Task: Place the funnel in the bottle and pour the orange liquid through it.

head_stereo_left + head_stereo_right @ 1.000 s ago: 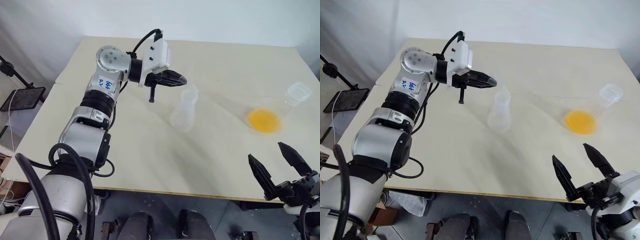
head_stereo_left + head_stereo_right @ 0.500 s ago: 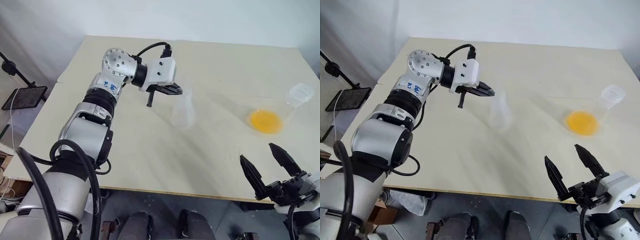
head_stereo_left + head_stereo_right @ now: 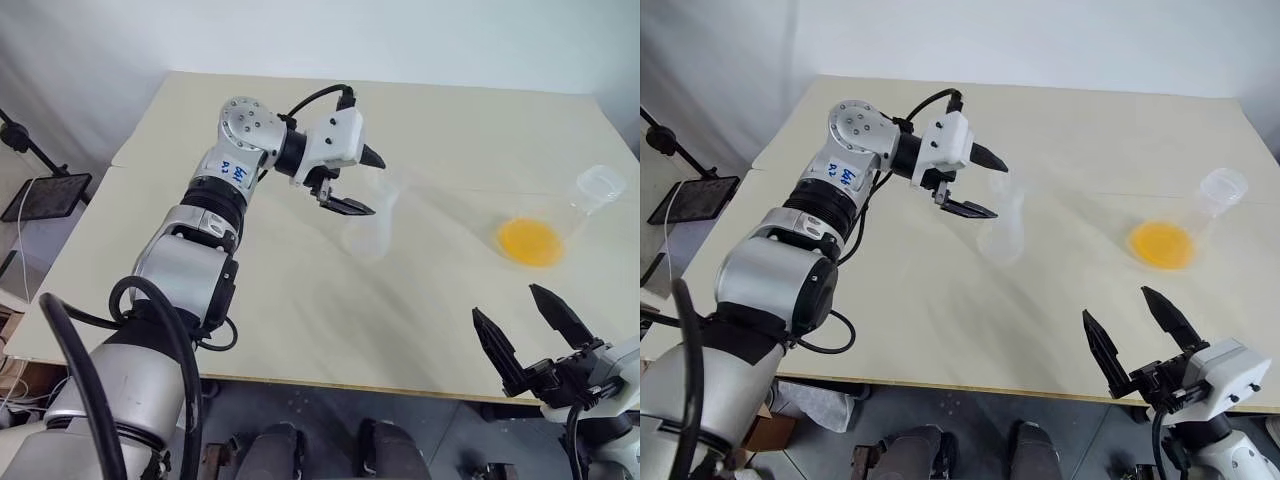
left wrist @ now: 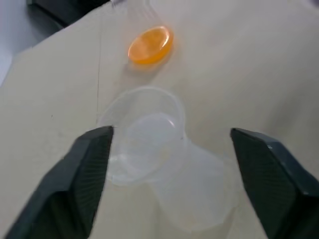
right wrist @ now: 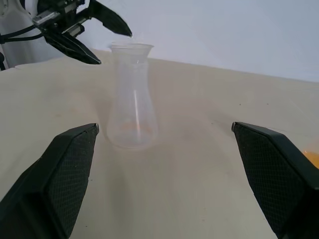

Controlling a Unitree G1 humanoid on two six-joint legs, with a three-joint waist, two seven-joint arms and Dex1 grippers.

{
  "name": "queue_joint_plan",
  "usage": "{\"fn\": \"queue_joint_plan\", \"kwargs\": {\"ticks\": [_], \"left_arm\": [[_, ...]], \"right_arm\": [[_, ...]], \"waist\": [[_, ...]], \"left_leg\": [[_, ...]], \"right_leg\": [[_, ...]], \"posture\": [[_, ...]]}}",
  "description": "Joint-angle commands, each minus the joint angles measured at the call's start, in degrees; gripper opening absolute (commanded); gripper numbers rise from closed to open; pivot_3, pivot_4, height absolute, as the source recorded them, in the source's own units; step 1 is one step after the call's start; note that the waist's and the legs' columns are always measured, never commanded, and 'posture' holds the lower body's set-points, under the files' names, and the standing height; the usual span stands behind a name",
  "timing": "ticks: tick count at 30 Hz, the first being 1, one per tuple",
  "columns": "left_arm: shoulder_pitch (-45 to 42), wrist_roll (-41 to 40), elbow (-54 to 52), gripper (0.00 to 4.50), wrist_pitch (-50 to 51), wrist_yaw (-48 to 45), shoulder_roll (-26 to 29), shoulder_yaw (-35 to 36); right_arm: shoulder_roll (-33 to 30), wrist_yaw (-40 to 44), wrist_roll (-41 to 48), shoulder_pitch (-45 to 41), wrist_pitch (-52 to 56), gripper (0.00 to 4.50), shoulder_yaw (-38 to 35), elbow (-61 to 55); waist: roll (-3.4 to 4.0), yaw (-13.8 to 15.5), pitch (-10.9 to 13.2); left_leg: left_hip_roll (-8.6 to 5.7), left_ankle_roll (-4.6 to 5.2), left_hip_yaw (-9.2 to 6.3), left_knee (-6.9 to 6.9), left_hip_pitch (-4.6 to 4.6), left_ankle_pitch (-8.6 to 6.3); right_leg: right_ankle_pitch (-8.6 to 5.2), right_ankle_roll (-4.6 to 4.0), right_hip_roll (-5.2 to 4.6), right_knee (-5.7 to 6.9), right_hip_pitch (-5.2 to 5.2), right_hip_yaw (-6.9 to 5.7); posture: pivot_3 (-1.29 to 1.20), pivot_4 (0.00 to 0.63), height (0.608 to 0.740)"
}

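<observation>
The orange liquid (image 3: pixel 530 242) is a shallow pool in the flask, so it should all fit in the bottle's wide base (image 3: pixel 367 239) when I pour.
The bottle (image 3: pixel 368 230) stands upright mid-table, clear and slim. The funnel sits in its mouth, its flared rim (image 5: pixel 131 48) above the neck. My left gripper (image 3: pixel 372 186) is open, one finger on each side of the rim, and touches nothing that I can make out. The orange liquid (image 3: pixel 528 241) lies in the bottom of a broader clear flask (image 3: pixel 597 187) at the right of the table. My right gripper (image 3: pixel 535 335) hangs open and empty over the table's near right edge, well short of both flasks.
The pale table (image 3: pixel 250 300) carries just the two flasks, with bare surface between them. A black stand with a flat tray (image 3: pixel 45 195) sits off the table's left edge.
My left gripper, shut a second ago beside the bottle's neck, has opened beside its mouth. The right gripper stays open.
</observation>
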Motion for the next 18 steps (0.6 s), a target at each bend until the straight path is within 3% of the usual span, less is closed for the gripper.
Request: {"fn": "queue_joint_plan", "kwargs": {"ticks": [1, 8, 11, 18], "left_arm": [[2.1, -6.4, -0.9, 4.44, 5.0, -6.1, 2.4, 5.5], [13.6, -14.4, -7.5, 4.44, 12.7, -10.5, 9.6, 12.8], [22.8, -17.9, -16.2, 4.44, 15.7, -11.3, 12.7, 14.3], [41.3, -24.2, -41.7, 4.44, 27.3, -3.4, 15.4, 15.6]], "right_arm": [[0.1, -0.6, -0.1, 0.2, -2.0, 4.5, -1.1, 0.0], [2.2, -2.3, 1.1, 2.3, -6.1, 4.5, -6.9, 2.3], [5.7, -2.9, 0.9, 5.6, -9.8, 4.5, -10.1, 4.4], [13.0, -5.7, -1.4, 8.8, -17.9, 4.5, -14.0, 9.8]], "waist": [[0.01, -0.5, 0.0], [0.02, -1.0, 0.0], [0.07, -1.0, 0.0], [0.08, -0.8, 0.0]], "left_leg": [[0.0, 0.0, 0.0, 0.0, 0.01, 0.0], [0.06, -0.02, -0.07, -0.01, 0.06, 0.0], [0.06, -0.04, -0.1, -0.06, 0.11, 0.0], [-0.05, -0.04, -0.41, 0.07, 0.08, -0.01]], "right_leg": [[0.0, 0.0, 0.0, 0.01, 0.0, 0.0], [0.0, 0.0, 0.0, 0.13, -0.04, 0.0], [0.0, -0.01, -0.01, 0.18, -0.05, 0.02], [0.0, -0.01, -0.16, 0.14, 0.11, 0.4]], "posture": [[0.0, 0.15, 0.74], [0.0, 0.15, 0.74], [0.0, 0.15, 0.74], [0.0, 0.15, 0.74]]}}
